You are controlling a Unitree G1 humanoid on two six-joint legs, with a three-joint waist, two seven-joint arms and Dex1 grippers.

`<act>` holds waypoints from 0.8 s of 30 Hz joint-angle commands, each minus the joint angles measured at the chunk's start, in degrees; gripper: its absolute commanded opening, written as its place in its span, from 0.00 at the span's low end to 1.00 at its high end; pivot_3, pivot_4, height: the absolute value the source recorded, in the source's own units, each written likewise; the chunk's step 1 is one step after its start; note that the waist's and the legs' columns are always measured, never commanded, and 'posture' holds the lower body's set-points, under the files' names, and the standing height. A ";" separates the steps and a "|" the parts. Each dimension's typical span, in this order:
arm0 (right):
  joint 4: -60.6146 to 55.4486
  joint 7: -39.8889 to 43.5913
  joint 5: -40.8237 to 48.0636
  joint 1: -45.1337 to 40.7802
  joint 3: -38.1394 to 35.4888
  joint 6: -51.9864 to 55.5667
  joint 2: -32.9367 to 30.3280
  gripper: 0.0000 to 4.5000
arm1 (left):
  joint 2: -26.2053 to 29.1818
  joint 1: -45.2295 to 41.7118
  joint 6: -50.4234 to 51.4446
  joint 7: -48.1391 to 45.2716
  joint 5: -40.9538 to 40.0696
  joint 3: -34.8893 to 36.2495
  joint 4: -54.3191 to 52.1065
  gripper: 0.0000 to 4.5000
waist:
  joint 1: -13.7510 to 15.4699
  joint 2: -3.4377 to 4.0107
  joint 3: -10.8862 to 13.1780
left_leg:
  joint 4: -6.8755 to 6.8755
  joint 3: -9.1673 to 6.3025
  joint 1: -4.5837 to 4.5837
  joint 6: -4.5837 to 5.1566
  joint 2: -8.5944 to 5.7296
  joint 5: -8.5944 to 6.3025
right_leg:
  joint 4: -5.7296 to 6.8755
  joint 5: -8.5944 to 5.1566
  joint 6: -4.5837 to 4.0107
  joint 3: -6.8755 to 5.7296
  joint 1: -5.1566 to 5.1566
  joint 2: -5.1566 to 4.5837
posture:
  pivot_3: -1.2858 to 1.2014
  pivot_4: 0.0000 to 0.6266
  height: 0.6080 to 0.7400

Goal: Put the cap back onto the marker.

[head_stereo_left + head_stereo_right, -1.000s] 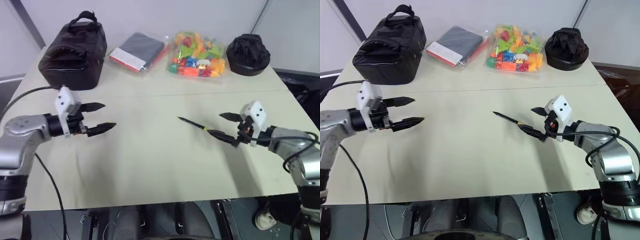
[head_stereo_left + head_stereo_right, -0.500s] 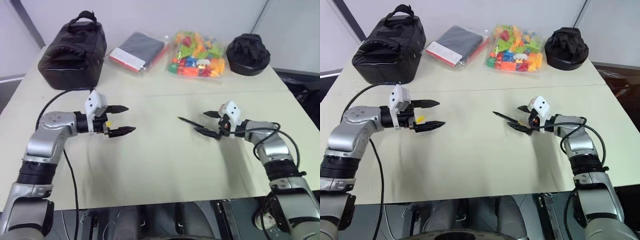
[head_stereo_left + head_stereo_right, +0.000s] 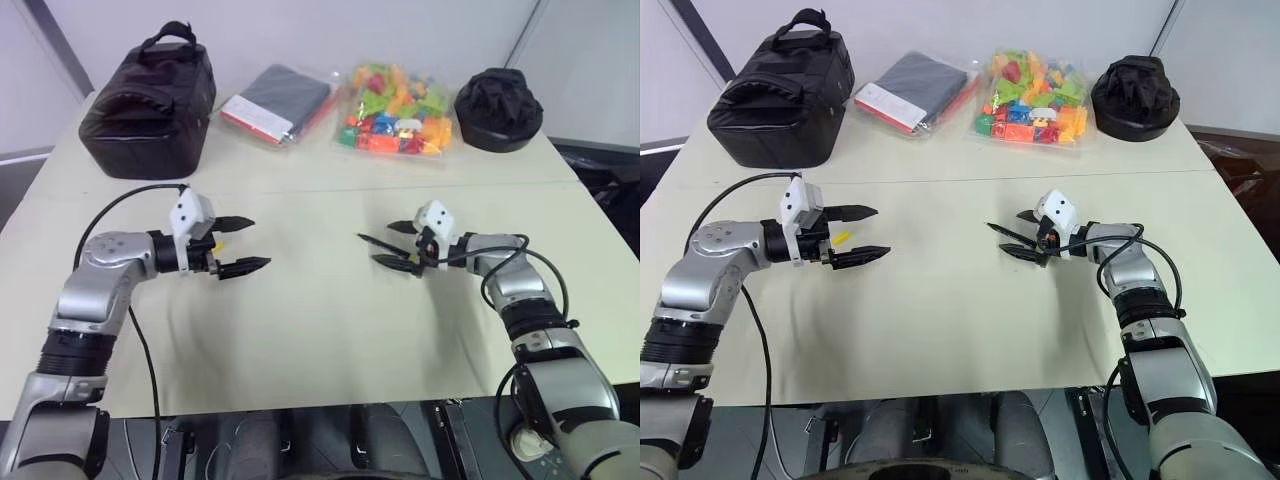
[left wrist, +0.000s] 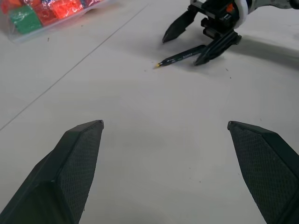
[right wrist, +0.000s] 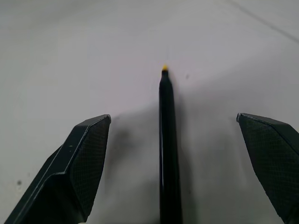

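The black marker narrows [image 5: 165,77] behind its yellow point. The cap [image 3: 219,246] will go straight over it and stay on when I push the two together.
The marker [image 3: 383,247] is a thin black pen lying on the pale table [image 3: 320,330] right of centre, its yellow-tipped point toward my left arm. My right gripper [image 3: 390,245] is open and low over it, one finger on each side of the barrel [image 5: 167,140], not closed on it. The cap [image 3: 840,238], tiny and bright yellow, shows between the roots of my left gripper's two fingers; whether it rests on the table I cannot tell. My left gripper [image 3: 258,242] is open, left of centre, pointing at the marker [image 4: 182,57].
Along the table's far edge stand a black bag [image 3: 145,100], a flat dark packet with a red edge [image 3: 275,100], a clear bag of colourful toy blocks [image 3: 395,110] and a black round pouch [image 3: 497,108]. A seam [image 3: 300,190] crosses the table.
Both grippers have come inward. The right one slid left along the marker and lower, and now straddles it. The left one moved right, with little motion in the last half second.
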 commanded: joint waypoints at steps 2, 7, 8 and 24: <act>1.10 1.85 -0.86 -1.14 0.21 -1.06 -0.14 1.00 | 0.04 0.32 -1.02 0.63 -0.09 1.45 -2.13 0.99 | 0.01 0.00 0.00 | 0.01 0.00 0.00 0.00 0.00 0.00 | 0.01 0.00 0.00 0.00 0.00 0.00 | 0.52 0.24 1.00; 3.03 1.51 -1.08 -2.26 -0.18 -1.20 1.03 1.00 | -0.27 0.93 -1.12 1.27 0.03 1.11 -2.56 0.99 | -0.03 0.00 0.00 | 0.04 -0.01 0.04 -0.03 0.00 0.02 | 0.10 0.00 0.00 0.00 0.01 0.00 | 0.52 0.24 1.00; 3.19 1.49 -1.18 -2.43 -0.16 -1.27 1.19 1.00 | -0.29 1.03 -1.14 1.34 0.02 1.06 -2.66 0.99 | -0.04 0.00 0.00 | 0.04 -0.01 0.05 -0.03 0.00 0.02 | 0.12 0.00 0.00 0.00 0.01 0.00 | 0.52 0.24 1.00; 3.17 5.34 -4.77 -6.46 2.46 2.42 0.82 1.00 | -2.14 3.20 -1.77 3.20 0.72 0.34 -4.48 0.99 | -0.05 0.00 0.00 | 0.07 0.01 0.23 -0.08 -0.01 0.04 | 0.49 -0.02 -0.04 0.09 0.00 -0.03 | 0.52 0.24 1.00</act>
